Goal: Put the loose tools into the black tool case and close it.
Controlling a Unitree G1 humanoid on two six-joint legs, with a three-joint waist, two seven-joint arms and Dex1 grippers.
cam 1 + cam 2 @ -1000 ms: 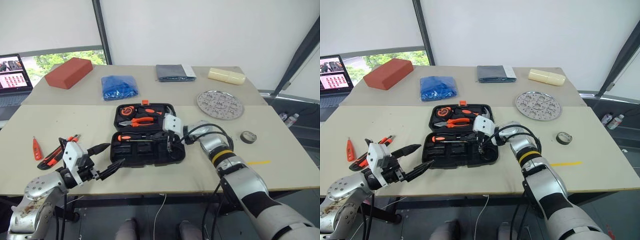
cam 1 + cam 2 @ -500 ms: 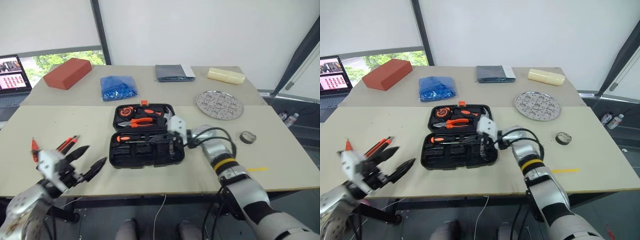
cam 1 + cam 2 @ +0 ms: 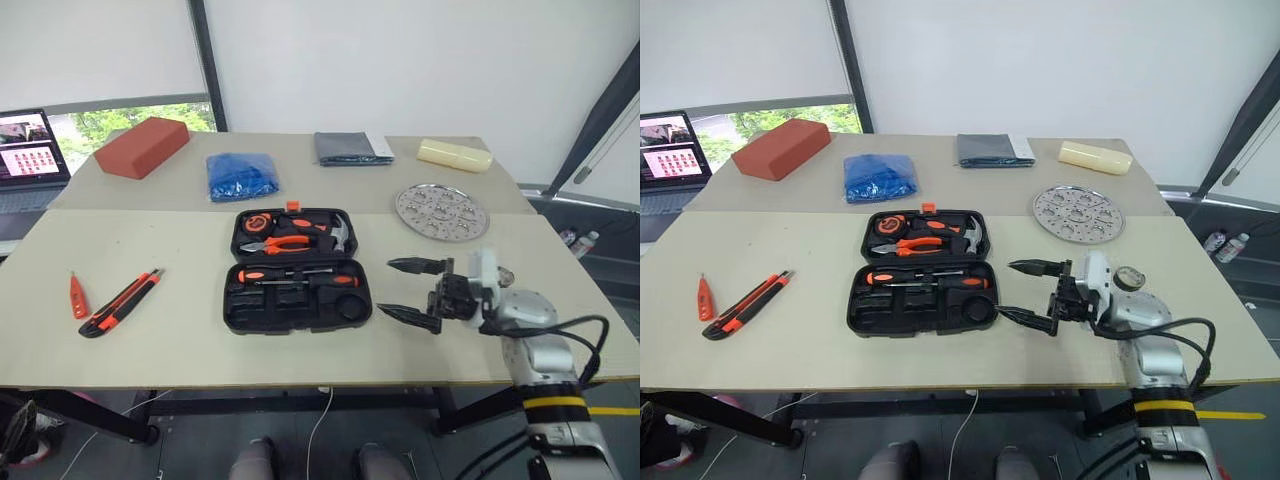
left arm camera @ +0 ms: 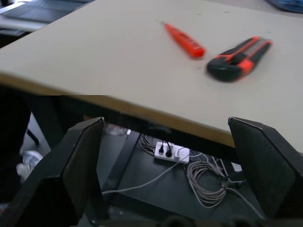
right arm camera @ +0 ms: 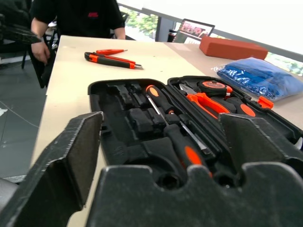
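My gripper is to lower the small orange hand tool (image 3: 78,298). The tool narrows to a thin tip (image 3: 72,274), so I expect it to fit into the narrow groove beside the screwdrivers.
The black tool case (image 3: 298,272) lies open mid-table. Its far half holds pliers, a tape measure and a hammer. Two orange-and-black screwdrivers (image 5: 163,106) lie in its near half. My right gripper (image 3: 408,290) hovers open just right of the case, pointing at it, with nothing between its fingers. The utility knife (image 3: 120,303) and the small orange hand tool (image 3: 76,296) lie on the table's left side. My left gripper (image 4: 165,124) is open and empty, below the table's front edge near those two. A small dark tape roll (image 3: 1128,279) peeks out behind my right wrist.
A red block (image 3: 141,146), a blue bag (image 3: 242,175), a grey folded cloth (image 3: 353,148), a cream pack (image 3: 454,153) and a round metal plate (image 3: 440,210) sit farther back. A laptop (image 3: 30,150) stands far left. A person (image 5: 75,19) stands at the table's left end.
My right gripper has pulled out of the case to the right and opened, leaving a screwdriver in the near half. My left arm has swung left and down, off the table's front.
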